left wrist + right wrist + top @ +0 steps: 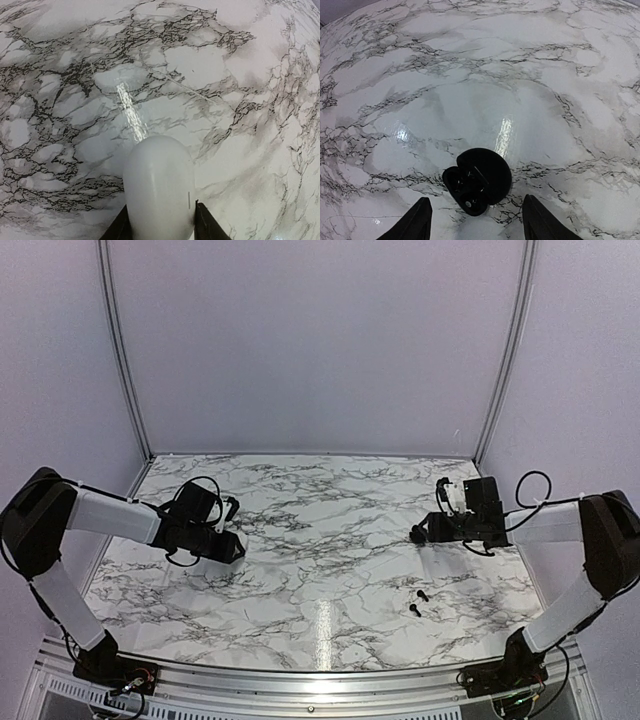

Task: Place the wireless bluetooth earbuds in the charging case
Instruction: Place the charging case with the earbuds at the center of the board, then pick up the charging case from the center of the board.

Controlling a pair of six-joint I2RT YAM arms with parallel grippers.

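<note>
The white charging case (159,182) is in my left gripper. Next, my left gripper puts it down and takes the open black case (480,180) from my right gripper before I load earbuds.
Two tiny black wireless bluetooth earbuds (418,602) lie loose on the marble table, near the front right. A black charging case (479,180) lies on the table with its lid open. My right gripper (476,197) is open, with one finger on each side of this case and a gap to it on both sides. From above, this case (418,534) is a dark shape at the right gripper's tip. My left gripper (160,220) is shut on a glossy white charging case (159,185), lid closed, held just above the table at the left (230,543).
The marble-patterned table (320,510) is enclosed by plain white walls at the back and on both sides. The loose earbuds lie a short way in front of the right gripper (428,532), towards the near edge.
</note>
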